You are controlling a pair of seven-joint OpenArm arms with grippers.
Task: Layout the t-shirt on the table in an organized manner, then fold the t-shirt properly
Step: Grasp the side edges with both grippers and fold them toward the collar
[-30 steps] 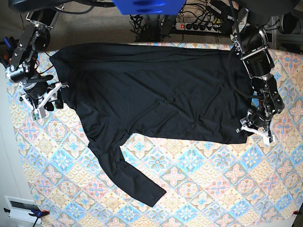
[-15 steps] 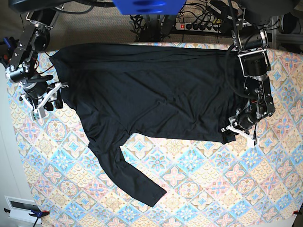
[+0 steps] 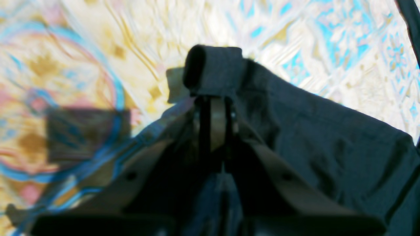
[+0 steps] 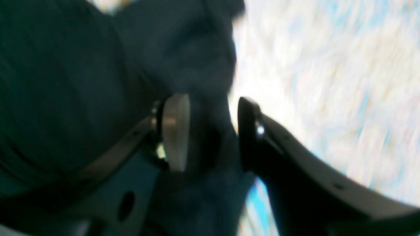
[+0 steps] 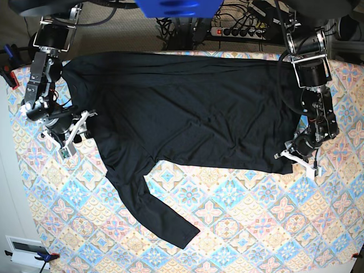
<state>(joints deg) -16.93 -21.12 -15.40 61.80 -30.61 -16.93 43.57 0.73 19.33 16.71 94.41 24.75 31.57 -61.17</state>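
The long sleeve [image 5: 160,214] trails loosely from the black t-shirt's far edge [image 5: 132,162]. The sleeve will drag behind when I fold that edge back toward my base.
The black t-shirt [image 5: 182,108] lies spread across the patterned table [image 5: 244,227], one long sleeve [image 5: 153,210] trailing away from my base. My left gripper [image 5: 297,157] sits at the shirt's lower right corner. In the left wrist view it [image 3: 215,98] is shut on a small fold of the t-shirt [image 3: 213,68]. My right gripper [image 5: 75,134] is at the shirt's left edge. In the right wrist view it [image 4: 210,131] is open, and black fabric [image 4: 82,82] lies between its fingers [image 4: 175,131].
A power strip [image 5: 244,31] and cables lie beyond the table's edge nearest my base. A blue object [image 5: 179,7] hangs at the top centre. A white box [image 5: 25,250] sits off the table at the lower left.
My left gripper shut on the shirt's lower right corner, after shifting left and then back a little. My right gripper moved right and forward onto the shirt's left edge and opened wider.
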